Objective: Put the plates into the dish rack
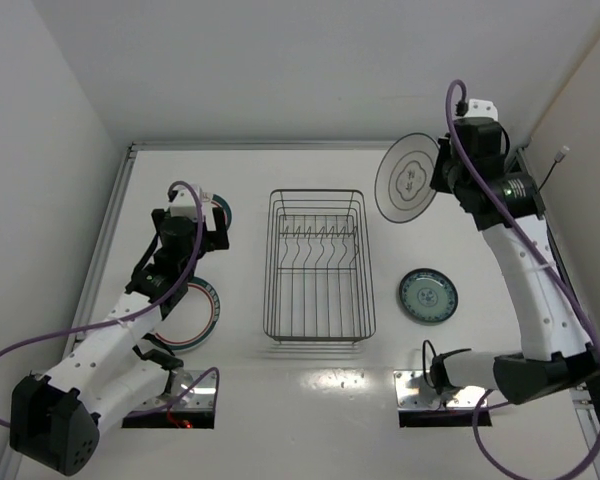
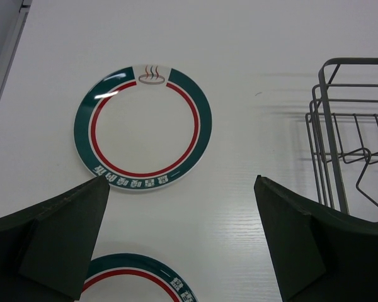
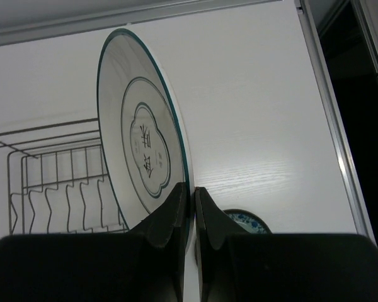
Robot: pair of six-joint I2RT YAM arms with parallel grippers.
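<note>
My right gripper is holding the white dark-rimmed plate (image 1: 407, 178) on edge to match the rack's empty slots. It should keep carrying the plate until the nearest slot (image 1: 350, 245) holds it.
The silver wire dish rack (image 1: 320, 265) stands mid-table with no plate in it. My right gripper (image 1: 442, 178) is shut on the rim of the white dark-rimmed plate (image 1: 408, 190) and holds it on edge in the air beyond the rack's far right corner. In the right wrist view the fingers (image 3: 176, 207) pinch the plate (image 3: 142, 145). The small teal plate (image 1: 428, 296) lies flat to the right of the rack. My left gripper (image 2: 181, 189) is open and empty above the table, between the two ringed plates (image 2: 143, 129) (image 2: 135, 280). In the top view my left arm partly hides both.
The rack's left end (image 2: 340, 145) is close to my left gripper's right finger. A raised rail (image 1: 115, 230) runs along the table's left edge and another (image 1: 540, 200) along the right. White walls close in the back and sides.
</note>
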